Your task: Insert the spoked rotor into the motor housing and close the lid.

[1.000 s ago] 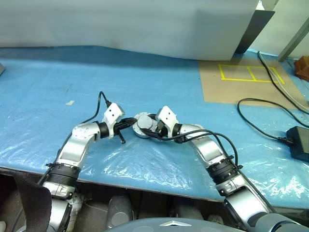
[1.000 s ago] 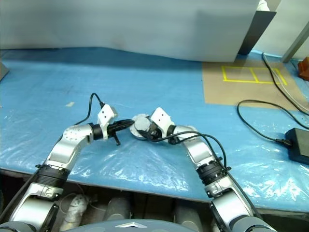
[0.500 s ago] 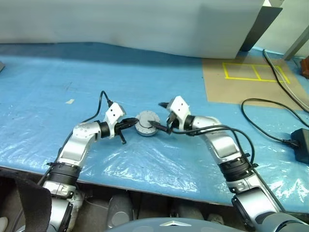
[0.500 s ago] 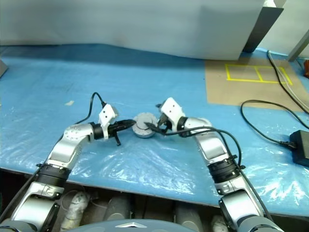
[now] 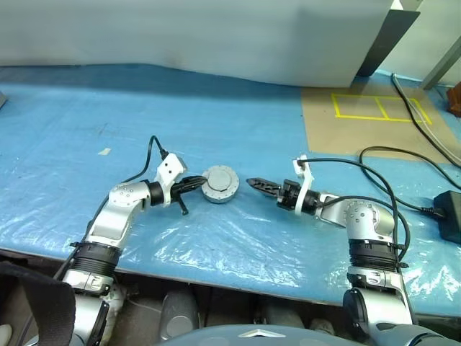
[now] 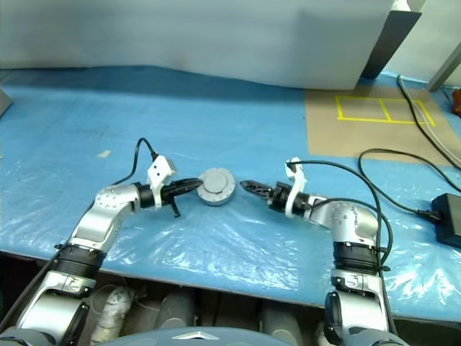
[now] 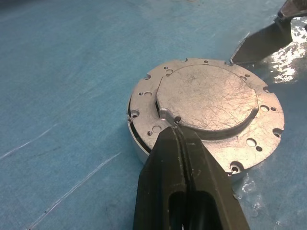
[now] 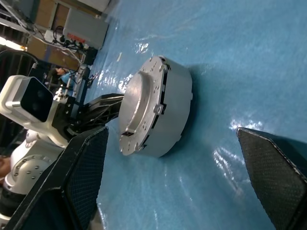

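Observation:
The lid and motor housing (image 5: 220, 184) will come up together when I lift, because my open right gripper is set to close with one finger on the lid (image 8: 156, 91) and the other on the housing's bottom.
The motor housing (image 5: 219, 193) sits on the blue sheet in the middle, a silver-grey round cup whose side wall (image 8: 176, 108) shows in the right wrist view. The lid (image 7: 207, 98) lies flat on top of it, a grey disc with a raised centre and a holed rim. The spoked rotor is hidden. My left gripper (image 5: 196, 184) is shut, and its tips (image 7: 176, 130) rest at the edge of the lid's raised centre. My right gripper (image 5: 258, 184) hovers a short way right of the housing, apart from it, open, with its fingers (image 8: 84, 182) spread wide and nothing between them.
Black cables (image 5: 403, 162) and a black power adapter (image 5: 448, 216) lie at the right. A brown board with yellow tape lines (image 5: 360, 126) lies at the back right. A small pale scrap (image 5: 105, 152) is on the sheet at the left. The table's front edge runs just below both arms.
My right gripper has let go of the housing, drawn back to the right and rolled over, its fingers now wide. The left gripper has stayed at the lid.

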You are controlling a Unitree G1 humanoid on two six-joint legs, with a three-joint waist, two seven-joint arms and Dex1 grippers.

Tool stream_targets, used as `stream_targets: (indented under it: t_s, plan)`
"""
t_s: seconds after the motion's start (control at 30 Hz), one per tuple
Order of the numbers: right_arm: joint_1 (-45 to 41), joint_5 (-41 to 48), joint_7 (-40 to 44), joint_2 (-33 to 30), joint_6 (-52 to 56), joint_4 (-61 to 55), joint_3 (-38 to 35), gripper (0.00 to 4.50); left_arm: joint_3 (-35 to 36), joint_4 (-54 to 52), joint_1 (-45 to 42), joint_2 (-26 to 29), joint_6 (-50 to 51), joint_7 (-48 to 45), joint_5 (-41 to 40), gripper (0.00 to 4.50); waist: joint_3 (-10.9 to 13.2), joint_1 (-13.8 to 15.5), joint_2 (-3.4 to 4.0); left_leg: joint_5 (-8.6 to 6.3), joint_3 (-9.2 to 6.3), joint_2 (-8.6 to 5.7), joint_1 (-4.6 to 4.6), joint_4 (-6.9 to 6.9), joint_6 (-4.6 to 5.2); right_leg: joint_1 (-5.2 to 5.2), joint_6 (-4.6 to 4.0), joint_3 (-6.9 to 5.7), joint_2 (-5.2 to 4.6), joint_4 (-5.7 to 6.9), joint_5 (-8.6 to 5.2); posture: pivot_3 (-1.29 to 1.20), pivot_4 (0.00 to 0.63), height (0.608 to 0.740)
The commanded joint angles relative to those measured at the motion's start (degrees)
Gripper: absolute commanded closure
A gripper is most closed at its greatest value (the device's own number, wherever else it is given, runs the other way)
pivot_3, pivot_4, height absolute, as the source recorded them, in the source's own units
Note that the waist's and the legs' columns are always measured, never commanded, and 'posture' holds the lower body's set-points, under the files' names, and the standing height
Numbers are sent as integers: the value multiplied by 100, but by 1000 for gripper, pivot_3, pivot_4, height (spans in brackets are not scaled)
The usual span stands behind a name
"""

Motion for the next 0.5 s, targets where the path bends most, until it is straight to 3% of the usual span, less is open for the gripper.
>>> stream_targets:
  t_s: [0.03, 0.5]
  plan:
    - [-111, 280, -104, 217, 147, -97, 30, 12, -184, 133, 92, -6, 82, -35, 126, 4500, 0, 2, 1, 0, 0, 1, 1, 0, 0, 0, 1, -1, 0, 1, 1, 0, 150, 740]
    - [-538, -99, -381, 884, -386, 928, 650, 12, -171, 444, -82, -89, -116, -1, 158, 4500, -1, -7, 1, 0, 0, 1, 3, 2, -1, 3, 2, -4, -3, 3, 1, 0, 150, 740]
